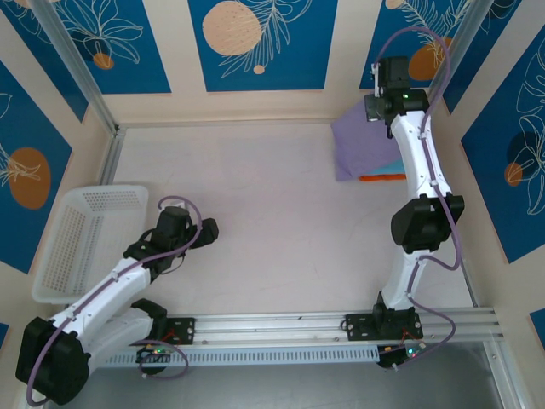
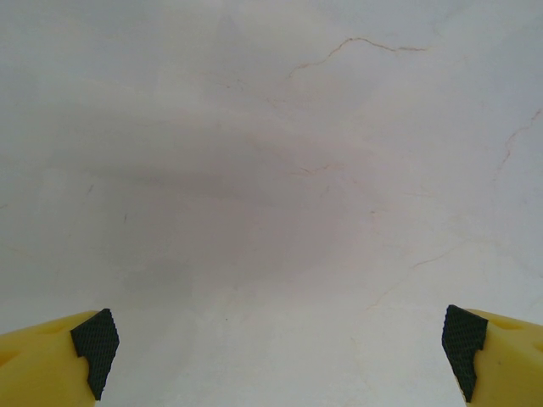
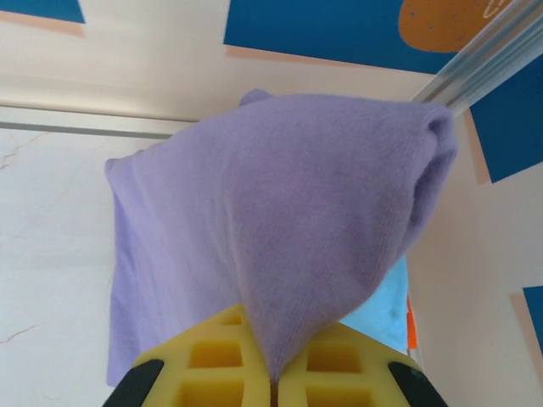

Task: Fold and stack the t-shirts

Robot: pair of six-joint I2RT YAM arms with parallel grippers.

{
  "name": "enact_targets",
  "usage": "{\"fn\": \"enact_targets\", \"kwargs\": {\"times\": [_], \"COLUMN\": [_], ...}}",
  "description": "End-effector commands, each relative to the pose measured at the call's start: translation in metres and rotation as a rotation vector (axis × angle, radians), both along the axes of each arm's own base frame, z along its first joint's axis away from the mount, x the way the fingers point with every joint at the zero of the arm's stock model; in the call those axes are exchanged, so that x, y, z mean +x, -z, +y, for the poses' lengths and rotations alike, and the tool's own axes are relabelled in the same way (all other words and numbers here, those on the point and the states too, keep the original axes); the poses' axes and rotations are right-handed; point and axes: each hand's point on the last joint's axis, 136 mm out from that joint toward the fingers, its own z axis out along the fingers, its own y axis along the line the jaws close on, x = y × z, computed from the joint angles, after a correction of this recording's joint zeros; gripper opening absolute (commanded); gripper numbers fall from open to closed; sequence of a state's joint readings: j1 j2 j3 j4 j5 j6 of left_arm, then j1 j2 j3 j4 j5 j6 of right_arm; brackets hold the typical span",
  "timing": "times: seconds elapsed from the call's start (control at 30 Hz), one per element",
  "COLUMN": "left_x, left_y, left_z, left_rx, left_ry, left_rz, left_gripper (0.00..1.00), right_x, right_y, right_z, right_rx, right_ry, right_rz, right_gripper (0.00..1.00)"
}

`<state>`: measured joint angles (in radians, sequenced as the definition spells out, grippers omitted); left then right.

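My right gripper has the lavender t-shirt's corner beside the light blue t-shirt's showing edge. I keep pulling until the lavender t-shirt covers that edge.
A folded lavender t-shirt lies at the far right of the table, on top of a light blue t-shirt and an orange t-shirt whose edges peek out beneath. My right gripper hangs over this pile. In the right wrist view my right gripper is shut on a pinch of the lavender t-shirt, pulling it up into a tent; the light blue t-shirt and a sliver of the orange t-shirt show below. My left gripper rests at near left, and in the left wrist view my left gripper is open over bare table.
A white mesh basket stands at the left edge beside the left arm. Walls close in behind and to the right of the shirt pile. The pale tabletop stretches between the two arms.
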<state>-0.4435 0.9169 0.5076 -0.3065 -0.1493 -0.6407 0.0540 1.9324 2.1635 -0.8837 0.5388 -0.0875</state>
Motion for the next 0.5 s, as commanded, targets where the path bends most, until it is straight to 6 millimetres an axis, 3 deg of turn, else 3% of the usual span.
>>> {"fn": "enact_targets", "kwargs": {"times": [0.0,0.17,0.47], "left_x": [-0.001,0.000,0.002], "left_y": [0.005,0.008,0.019], "left_z": [-0.006,-0.007,-0.009], "left_rx": [-0.020,-0.017,-0.004], "left_ry": [0.016,0.017,0.019], "left_rz": [0.008,0.020,0.055], "left_gripper": [1.00,1.00,1.00], "right_x": [0.009,0.024,0.054], "right_y": [-0.038,-0.022,0.043], "right_z": [-0.014,-0.037,-0.079], "right_rx": [0.023,0.037,0.067], "right_ry": [0.028,0.082,0.152], "right_rz": [-0.122,-0.112,0.006], "right_gripper": [0.00,0.00,0.00]}}
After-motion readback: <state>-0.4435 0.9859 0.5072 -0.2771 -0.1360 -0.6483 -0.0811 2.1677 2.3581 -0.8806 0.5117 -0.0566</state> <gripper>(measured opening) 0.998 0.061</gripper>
